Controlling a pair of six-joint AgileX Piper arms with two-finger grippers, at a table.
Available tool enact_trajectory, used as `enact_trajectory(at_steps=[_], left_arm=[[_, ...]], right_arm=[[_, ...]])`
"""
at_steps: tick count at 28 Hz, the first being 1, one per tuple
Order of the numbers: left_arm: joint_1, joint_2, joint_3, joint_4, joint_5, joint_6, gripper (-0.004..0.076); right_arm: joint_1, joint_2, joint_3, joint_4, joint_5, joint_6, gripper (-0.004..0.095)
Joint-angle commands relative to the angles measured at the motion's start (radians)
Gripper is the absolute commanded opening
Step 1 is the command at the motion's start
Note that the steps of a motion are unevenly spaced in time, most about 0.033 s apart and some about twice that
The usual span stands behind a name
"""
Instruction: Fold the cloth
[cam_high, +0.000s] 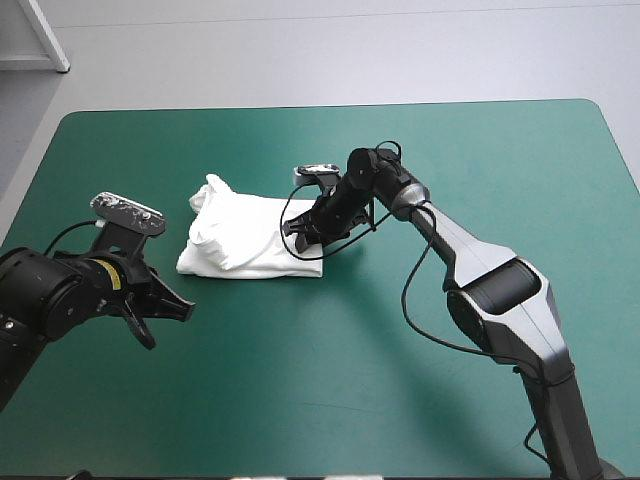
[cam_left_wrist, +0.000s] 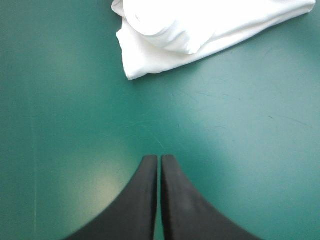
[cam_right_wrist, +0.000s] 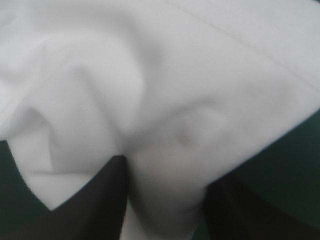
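My right gripper will slide the whole folded bundle (cam_high: 248, 236) along together when I pull, because a thick bulge of the T-shirt (cam_right_wrist: 165, 182) stands between its fingers.
The white T-shirt (cam_high: 245, 235) lies as a folded bundle on the teal-green cover, left of the table's middle. My right gripper (cam_high: 308, 232) is down on the bundle's right edge. In the right wrist view its black fingers (cam_right_wrist: 105, 200) stand apart around a bulge of the T-shirt (cam_right_wrist: 175, 75), so the right gripper (cam_right_wrist: 167, 170) is open. My left gripper (cam_high: 170, 315) hovers over bare cover, nearer the front edge and left of the bundle. In the left wrist view the left gripper (cam_left_wrist: 160, 159) is shut and empty, with a corner of the T-shirt (cam_left_wrist: 200, 30) ahead of it.
Bare teal-green cover (cam_high: 330, 380) stretches along the front and to the right of the bundle. The table's far edge (cam_high: 330, 106) runs along the back.
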Motion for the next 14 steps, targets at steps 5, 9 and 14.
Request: enact_trajectory(at_steps=[5, 9, 14], left_arm=[[-0.001, -0.016, -0.024, 0.006, 0.040, -0.010, 0.0019], [-0.001, -0.016, -0.024, 0.006, 0.034, -0.010, 0.0019], [-0.001, -0.016, -0.024, 0.019, 0.011, 0.004, 0.0019]], right_arm=[[0.008, -0.069, -0.087, -0.007, -0.010, -0.034, -0.0012], [-0.013, -0.069, -0.171, -0.141, 0.050, 0.011, -0.0017], [-0.099, -0.093, -0.188, -0.392, 0.056, 0.083, -0.0017]])
